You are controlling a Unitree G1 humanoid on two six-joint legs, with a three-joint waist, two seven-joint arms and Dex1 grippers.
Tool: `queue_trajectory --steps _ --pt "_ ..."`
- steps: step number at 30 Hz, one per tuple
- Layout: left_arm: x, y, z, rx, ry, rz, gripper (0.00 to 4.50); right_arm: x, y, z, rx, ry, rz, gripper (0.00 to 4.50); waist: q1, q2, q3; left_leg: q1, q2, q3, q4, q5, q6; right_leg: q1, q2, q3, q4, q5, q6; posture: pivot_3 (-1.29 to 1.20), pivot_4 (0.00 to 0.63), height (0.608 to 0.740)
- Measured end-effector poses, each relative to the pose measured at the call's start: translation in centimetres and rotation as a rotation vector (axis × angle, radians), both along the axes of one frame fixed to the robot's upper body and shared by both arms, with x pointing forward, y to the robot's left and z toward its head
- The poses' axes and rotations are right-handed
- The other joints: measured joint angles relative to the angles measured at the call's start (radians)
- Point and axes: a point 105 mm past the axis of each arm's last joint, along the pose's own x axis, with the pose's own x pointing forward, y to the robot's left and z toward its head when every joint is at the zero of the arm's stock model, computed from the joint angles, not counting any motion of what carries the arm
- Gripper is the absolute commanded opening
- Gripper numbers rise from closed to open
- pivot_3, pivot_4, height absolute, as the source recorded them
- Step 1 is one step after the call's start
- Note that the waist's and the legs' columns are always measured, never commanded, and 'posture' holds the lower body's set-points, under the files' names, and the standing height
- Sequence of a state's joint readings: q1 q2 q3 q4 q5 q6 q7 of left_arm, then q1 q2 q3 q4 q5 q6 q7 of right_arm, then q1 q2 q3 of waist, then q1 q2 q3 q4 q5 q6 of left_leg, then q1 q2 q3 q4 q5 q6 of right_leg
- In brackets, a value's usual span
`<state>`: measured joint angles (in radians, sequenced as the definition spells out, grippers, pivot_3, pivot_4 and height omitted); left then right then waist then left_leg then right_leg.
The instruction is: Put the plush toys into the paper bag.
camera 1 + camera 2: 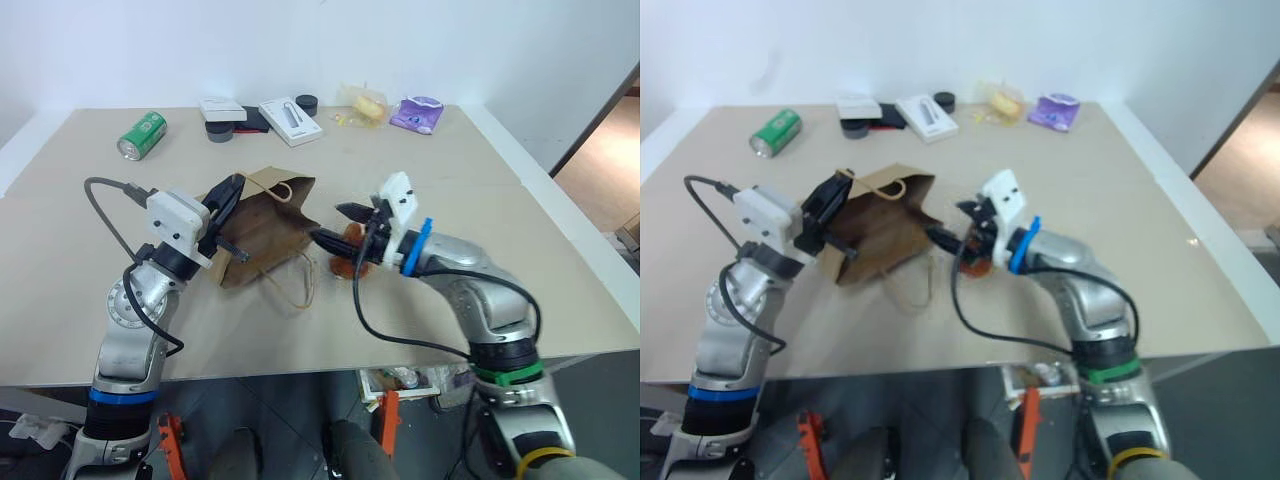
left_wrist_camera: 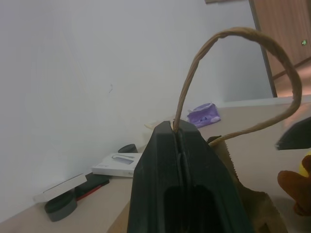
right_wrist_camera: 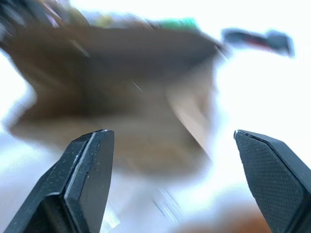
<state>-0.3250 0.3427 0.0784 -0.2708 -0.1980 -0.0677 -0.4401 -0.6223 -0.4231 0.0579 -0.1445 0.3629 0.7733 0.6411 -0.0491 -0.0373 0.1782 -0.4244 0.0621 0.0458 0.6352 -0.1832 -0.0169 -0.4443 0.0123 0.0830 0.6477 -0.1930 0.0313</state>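
The paper bag's creased sides (image 1: 303, 207) stay spread around a wide opening, so I expect the paper bag to stand on its own when I tip it upright.
The brown paper bag (image 1: 262, 232) lies tilted on the table, one looped handle (image 2: 228, 58) rising from my left gripper (image 1: 232, 193), which is shut on it at the bag's left upper edge. The second handle (image 1: 298, 285) trails loose on the tabletop. A fuzzy brown plush toy (image 1: 345, 264) sits on the table just right of the bag, also seen as brown fur (image 2: 294, 187) in the left wrist view. My right gripper (image 1: 333, 224) hovers over that toy, pointing at the bag, jaws wide open with nothing between its fingers (image 3: 90, 170).
Along the table's far edge stand a green can (image 1: 142, 134), white boxes (image 1: 290, 120), dark round items (image 1: 220, 131), a yellow item in clear wrap (image 1: 362, 103) and a purple pouch (image 1: 417, 113). The table's right edge (image 1: 560, 200) drops to the floor.
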Motion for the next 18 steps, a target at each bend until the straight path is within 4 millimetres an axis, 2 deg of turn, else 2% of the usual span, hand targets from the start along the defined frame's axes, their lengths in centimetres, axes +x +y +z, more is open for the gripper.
queue_trajectory --steps 3,6,7,9,12,13,15,16,18 --pt "0.0 0.0 0.0 -0.002 0.0 -0.001 0.0 0.6 -1.2 -1.7 -0.035 0.101 -0.083 4.38 -0.002 0.0 0.0 0.0 0.0 0.0 0.0 0.0 0.0 0.0 0.0 0.0 0.0 0.0 0.0 0.0 0.15 0.74" --pt "0.0 -0.1 0.1 -0.003 -0.003 -0.002 0.0 0.8 -1.4 -3.2 -0.075 0.163 -0.12 4.38 -0.002 0.0 0.0 0.0 0.0 -0.001 -0.001 0.0 0.0 0.0 0.0 0.0 0.0 0.0 0.0 0.0 0.15 0.74" --pt "0.1 -0.1 0.2 -0.004 -0.005 -0.003 0.0 0.8 -1.3 -3.7 -0.086 0.179 -0.126 3.82 -0.001 0.0 0.0 0.0 0.0 -0.001 -0.001 0.0 0.0 0.0 0.0 0.0 0.0 0.0 0.0 0.0 0.15 0.74" --pt "0.1 -0.2 0.4 -0.005 -0.012 -0.006 0.0 0.8 -0.8 -4.2 -0.105 0.187 -0.121 3.18 -0.001 0.0 0.0 0.0 -0.001 -0.001 0.0 0.0 0.0 0.0 0.0 0.0 0.0 0.0 0.0 0.0 0.15 0.74" --pt "0.2 -0.2 0.7 -0.007 -0.02 -0.009 0.0 0.8 -0.9 -4.5 -0.137 0.18 -0.13 1.57 0.0 0.0 0.0 0.0 -0.001 -0.001 0.0 0.0 0.0 0.001 0.0 0.0 0.0 0.0 0.0 0.0 0.15 0.74" --pt "0.2 -0.2 0.7 -0.007 -0.02 -0.009 0.0 0.8 -1.0 -4.6 -0.15 0.178 -0.129 1.21 0.0 0.0 0.0 0.0 -0.001 -0.001 0.0 0.0 0.0 0.001 0.0 0.0 0.0 0.0 0.0 0.0 0.15 0.74" --pt "0.3 -0.2 0.7 -0.007 -0.017 -0.008 0.0 0.7 -1.1 -4.6 -0.165 0.174 -0.122 0.19 0.0 0.0 0.0 0.001 -0.001 -0.001 0.0 0.0 0.0 0.001 0.0 0.0 0.0 0.0 0.0 0.0 0.15 0.74" --pt "0.3 -0.2 0.6 -0.008 -0.016 -0.008 0.0 0.7 -1.2 -4.5 -0.166 0.171 -0.122 0.03 0.0 0.0 0.0 0.001 -0.001 -0.001 0.0 0.0 0.0 0.001 0.0 0.0 0.0 0.0 0.0 0.0 0.15 0.74" --pt "0.3 -0.2 0.7 -0.009 -0.016 -0.008 0.0 0.7 -1.2 -4.5 -0.167 0.168 -0.121 0.03 0.0 0.0 0.0 0.001 -0.001 -0.001 0.0 0.0 0.0 0.001 0.0 0.0 0.0 0.0 0.0 0.0 0.15 0.74"
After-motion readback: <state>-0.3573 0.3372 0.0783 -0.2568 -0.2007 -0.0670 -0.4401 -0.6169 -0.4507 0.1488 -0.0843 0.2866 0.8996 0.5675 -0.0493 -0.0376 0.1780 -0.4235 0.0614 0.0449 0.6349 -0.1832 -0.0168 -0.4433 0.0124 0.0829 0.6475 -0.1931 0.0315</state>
